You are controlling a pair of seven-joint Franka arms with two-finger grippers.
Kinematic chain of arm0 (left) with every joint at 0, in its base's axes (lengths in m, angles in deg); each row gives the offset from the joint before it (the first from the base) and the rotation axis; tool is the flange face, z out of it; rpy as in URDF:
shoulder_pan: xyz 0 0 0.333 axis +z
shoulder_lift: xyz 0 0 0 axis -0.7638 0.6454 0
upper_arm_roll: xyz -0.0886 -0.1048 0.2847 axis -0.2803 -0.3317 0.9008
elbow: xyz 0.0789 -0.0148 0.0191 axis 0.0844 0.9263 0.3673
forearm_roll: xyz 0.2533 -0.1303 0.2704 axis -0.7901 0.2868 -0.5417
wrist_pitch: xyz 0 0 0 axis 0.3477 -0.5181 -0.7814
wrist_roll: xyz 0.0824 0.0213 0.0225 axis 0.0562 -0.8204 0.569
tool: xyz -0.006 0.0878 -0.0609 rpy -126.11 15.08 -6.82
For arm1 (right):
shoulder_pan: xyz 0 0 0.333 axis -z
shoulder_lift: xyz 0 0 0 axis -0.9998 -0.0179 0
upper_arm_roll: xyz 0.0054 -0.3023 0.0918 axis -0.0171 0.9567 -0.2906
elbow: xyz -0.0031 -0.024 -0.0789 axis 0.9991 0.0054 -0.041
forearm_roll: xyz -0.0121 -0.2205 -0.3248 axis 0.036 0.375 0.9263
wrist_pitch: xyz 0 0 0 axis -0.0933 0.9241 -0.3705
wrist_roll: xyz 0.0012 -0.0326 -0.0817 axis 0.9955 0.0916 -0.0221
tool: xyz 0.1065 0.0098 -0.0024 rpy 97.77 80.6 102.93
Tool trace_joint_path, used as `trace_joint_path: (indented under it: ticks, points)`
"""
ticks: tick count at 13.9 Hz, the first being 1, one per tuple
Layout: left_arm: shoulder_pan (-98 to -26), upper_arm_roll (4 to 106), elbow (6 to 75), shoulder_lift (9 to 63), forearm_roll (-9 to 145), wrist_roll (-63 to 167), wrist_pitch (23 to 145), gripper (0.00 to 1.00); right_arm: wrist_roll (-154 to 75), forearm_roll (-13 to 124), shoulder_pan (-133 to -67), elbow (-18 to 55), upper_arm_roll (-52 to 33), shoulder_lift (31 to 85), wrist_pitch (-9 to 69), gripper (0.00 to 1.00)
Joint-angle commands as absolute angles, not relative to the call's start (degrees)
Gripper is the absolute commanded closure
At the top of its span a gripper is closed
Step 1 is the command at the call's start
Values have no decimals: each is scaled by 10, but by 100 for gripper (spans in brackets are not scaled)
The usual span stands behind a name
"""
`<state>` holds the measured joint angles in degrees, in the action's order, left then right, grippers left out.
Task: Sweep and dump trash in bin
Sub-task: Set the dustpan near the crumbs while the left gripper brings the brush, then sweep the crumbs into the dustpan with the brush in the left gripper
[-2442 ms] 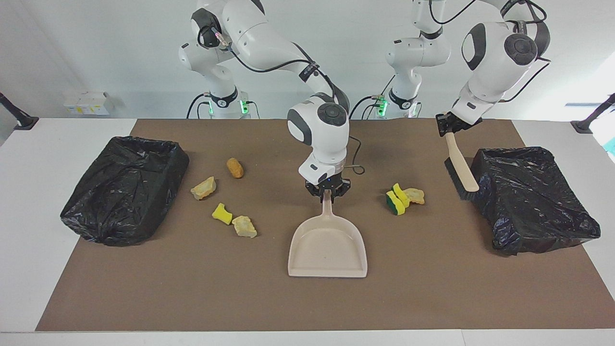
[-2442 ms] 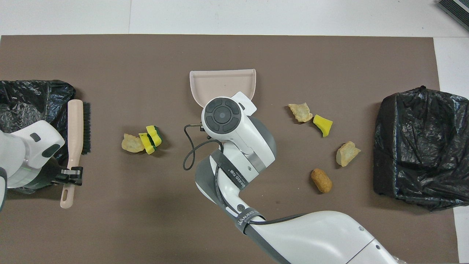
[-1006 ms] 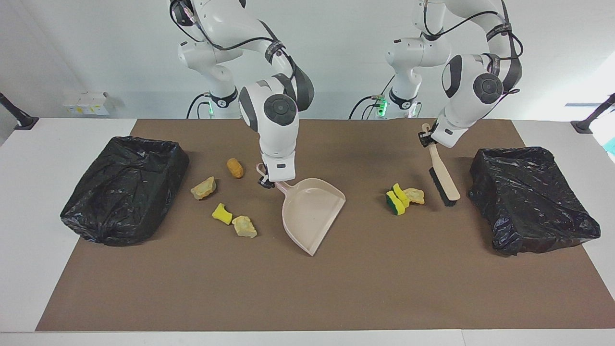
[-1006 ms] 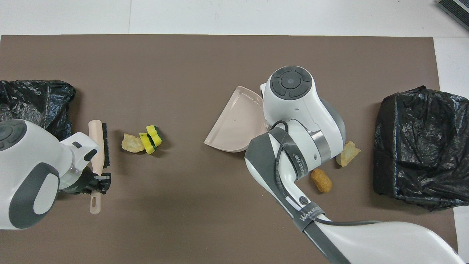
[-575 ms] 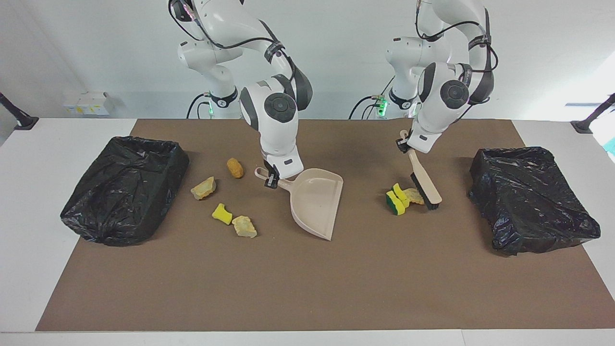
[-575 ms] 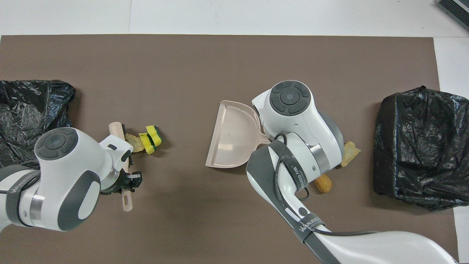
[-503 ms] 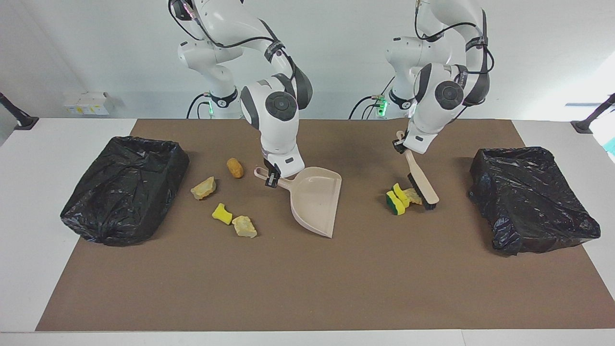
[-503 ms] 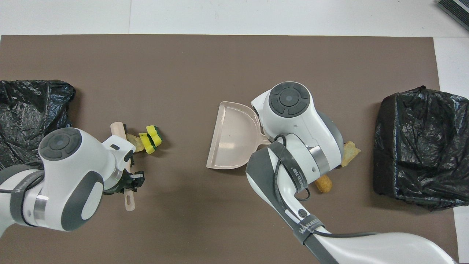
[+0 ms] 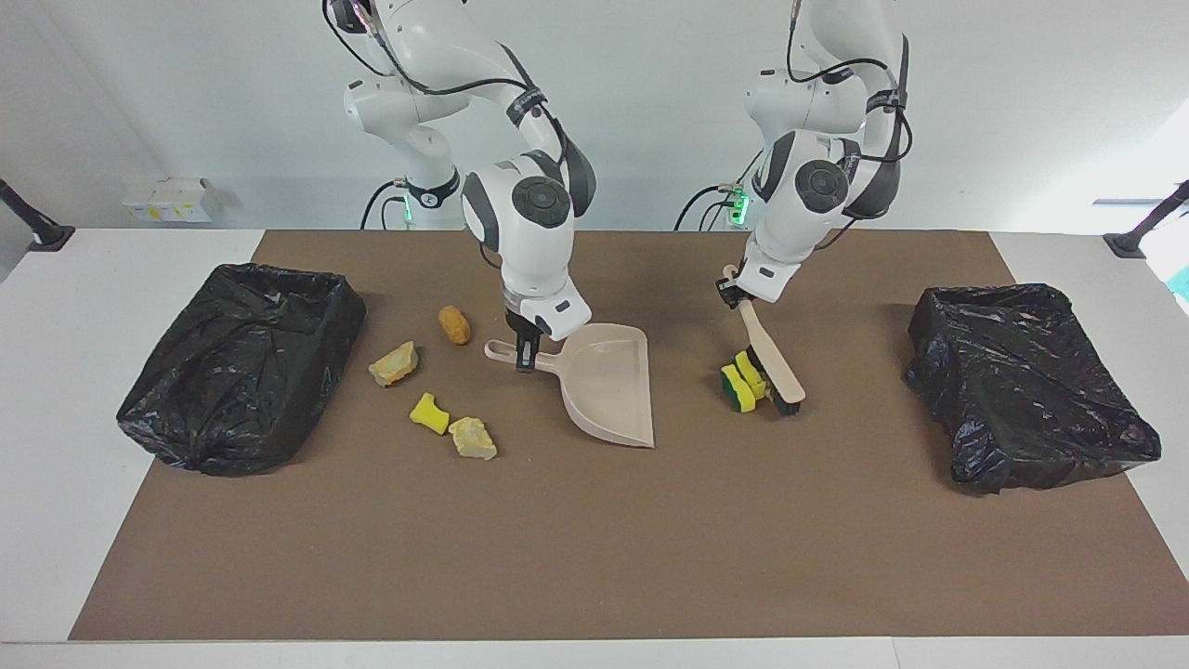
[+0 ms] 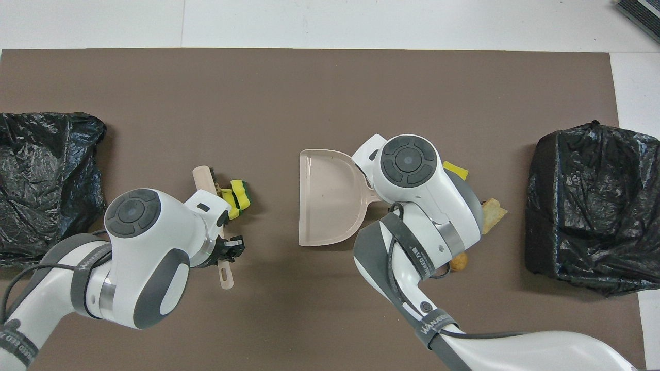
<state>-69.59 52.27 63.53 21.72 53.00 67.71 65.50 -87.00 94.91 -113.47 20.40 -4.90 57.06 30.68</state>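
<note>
I need to turn the brush square to the dustpan's opening with my left gripper, since it slants behind the yellow-green sponge pieces, and then sweep the pieces in.
My right gripper is shut on the handle of the beige dustpan, whose mouth faces the left arm's end of the table. My left gripper is shut on the handle of the brush. The bristles press against two yellow-green sponge pieces of the trash, a short gap from the pan's mouth. More trash lies beside the pan's handle: a brown nugget, two tan chunks and a yellow sponge piece. In the overhead view, the dustpan shows beside my wrist and the sponges by the brush tip.
A bin lined with a black bag stands at the right arm's end of the brown mat, another at the left arm's end. Open mat stretches across the part farthest from the robots.
The left arm has pushed the brush and the sponge pieces along the mat toward the dustpan. The right gripper has turned the pan so its mouth faces them squarely.
</note>
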Motion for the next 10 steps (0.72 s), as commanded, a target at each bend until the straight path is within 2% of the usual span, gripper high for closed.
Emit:
trace_joint_path:
  ticks: [1, 4, 6, 9, 10]
  points:
    - [-737, 530, 632, 224, 558, 674, 680, 100, -885, 960, -1137, 221, -54, 576, 322, 100]
    - [-783, 529, 612, 230, 591, 673, 683, 100, -885, 959, -1147, 228, -54, 571, 352, 100]
    - [-814, 529, 571, 245, 595, 676, 667, 100, -879, 958, -1147, 234, -55, 570, 357, 100]
    - [-805, 535, 525, 232, 587, 672, 606, 100, -877, 957, -1148, 236, -55, 570, 359, 100]
    - [-781, 535, 510, 220, 581, 671, 560, 100, -877, 957, -1147, 236, -54, 570, 359, 100]
